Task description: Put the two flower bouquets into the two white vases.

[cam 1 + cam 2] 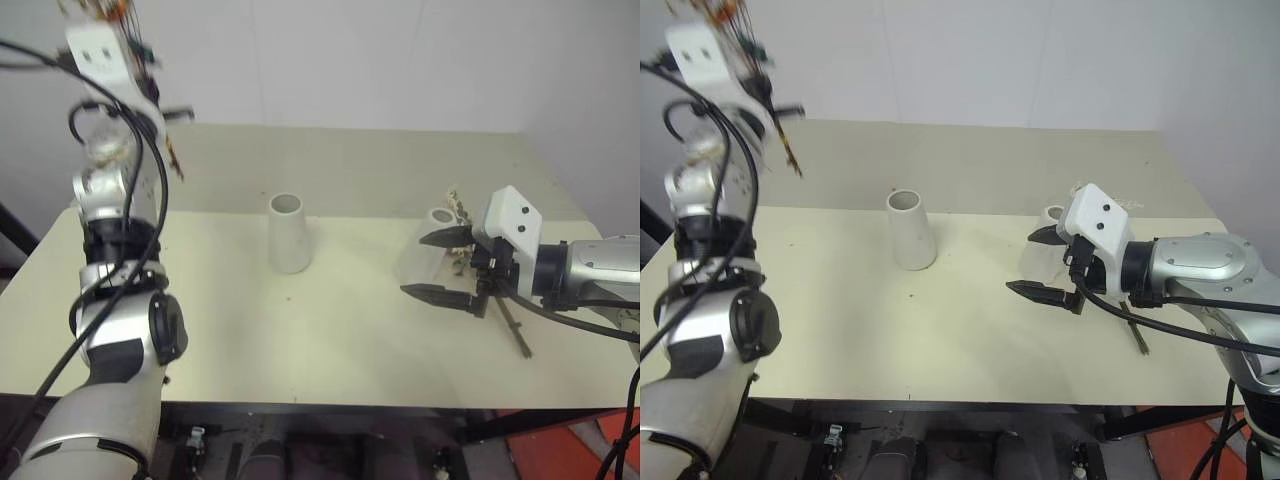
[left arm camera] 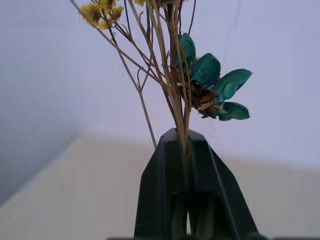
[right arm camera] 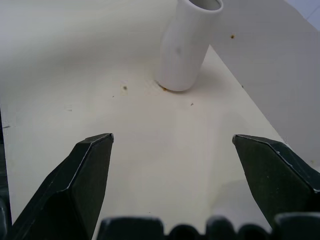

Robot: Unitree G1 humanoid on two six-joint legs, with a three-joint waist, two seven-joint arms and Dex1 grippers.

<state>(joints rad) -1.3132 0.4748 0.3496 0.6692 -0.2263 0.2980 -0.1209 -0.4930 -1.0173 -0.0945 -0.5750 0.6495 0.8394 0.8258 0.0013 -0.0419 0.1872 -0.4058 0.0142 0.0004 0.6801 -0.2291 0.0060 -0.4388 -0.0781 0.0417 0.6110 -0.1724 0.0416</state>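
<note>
The yellow bouquet's stem ends (image 1: 795, 168) hang high and well aside of the mid-table vase, so next my left gripper swings back and lowers them into that vase's opening (image 1: 904, 200).
My left gripper (image 2: 181, 137) is raised high at the far left and is shut on the thin stems of a bouquet (image 2: 207, 80) of small yellow blossoms with a teal flower. Its stem ends (image 1: 177, 163) hang down beside the arm. One white vase (image 1: 288, 233) stands upright mid-table. The second white vase (image 1: 430, 250) stands to the right, partly hidden by my right gripper (image 1: 440, 266), which hovers open just in front of it with nothing between its fingers. The other bouquet, pale sprigs (image 1: 457, 207) on a dark stem (image 1: 516, 332), lies on the table behind that gripper.
The cream table (image 1: 350, 340) reaches back to a white wall. Its front edge runs close below the arms. Black cables hang along the left arm. A red object (image 1: 590, 450) lies on the floor at the lower right.
</note>
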